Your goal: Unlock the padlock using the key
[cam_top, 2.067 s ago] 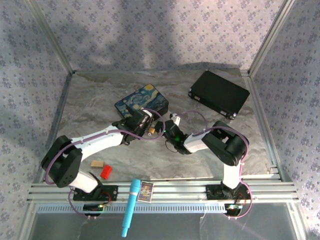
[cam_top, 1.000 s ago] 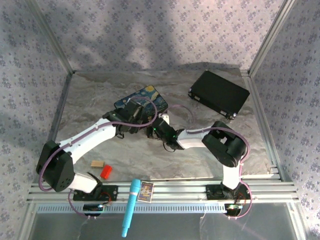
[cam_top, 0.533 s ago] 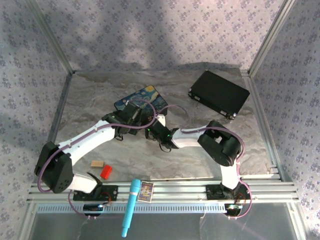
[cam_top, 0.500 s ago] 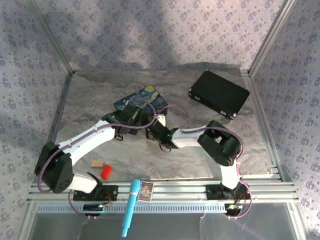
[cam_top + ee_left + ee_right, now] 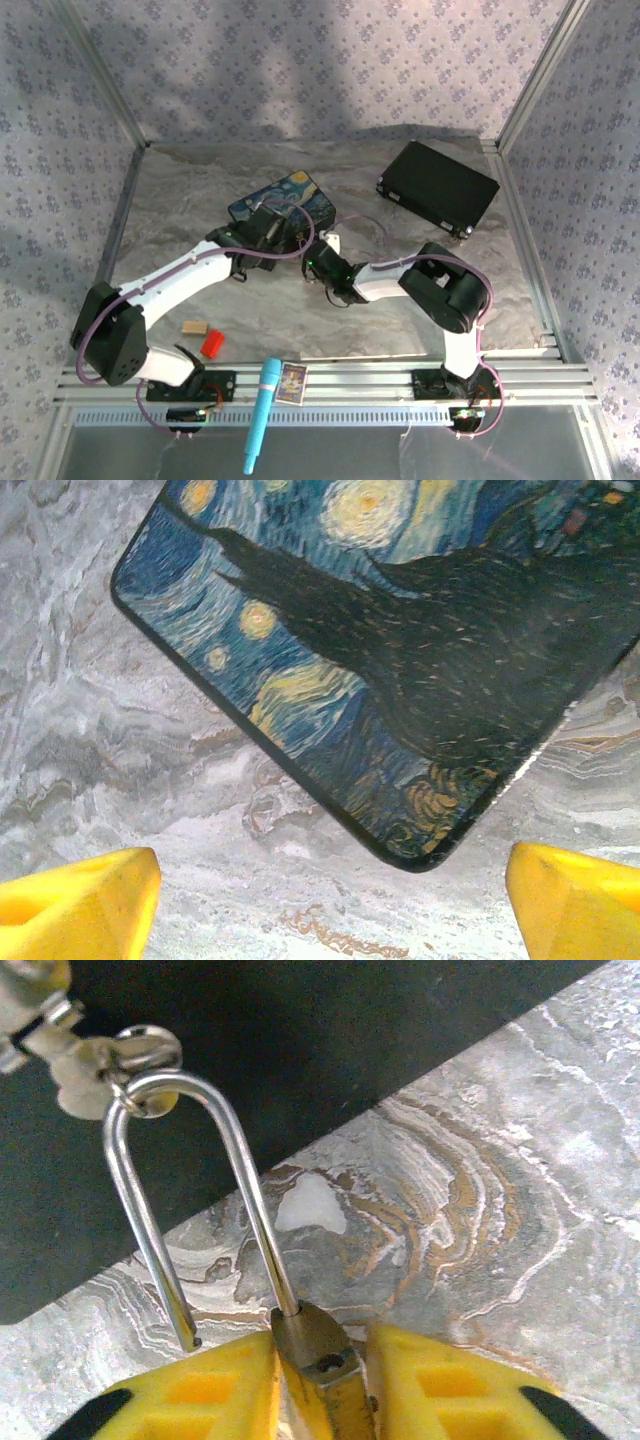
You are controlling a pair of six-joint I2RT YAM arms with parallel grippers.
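The padlock's shackle is hooked through the Starry Night box's latch, so the robot's left gripper should keep the box's corner steady while the right gripper unhooks the padlock.
My right gripper is shut on the small brass padlock and holds it by its body. Its thin silvery shackle arches up, and the left leg ends free beside the body. The top of the shackle hooks through the box's silvery latch, partly cut off at the frame's top left. In the top view the right gripper sits just right of the left gripper. The left gripper is open, with bare table between its yellow fingertips, facing the Starry Night box.
A black case lies at the back right. A tan block, a red block, a teal cylinder and a small card sit near the front rail. The Starry Night box lies behind both grippers.
The left gripper drew back from the padlock towards the painted box. The right gripper followed left with the padlock, then shifted slightly back to the right.
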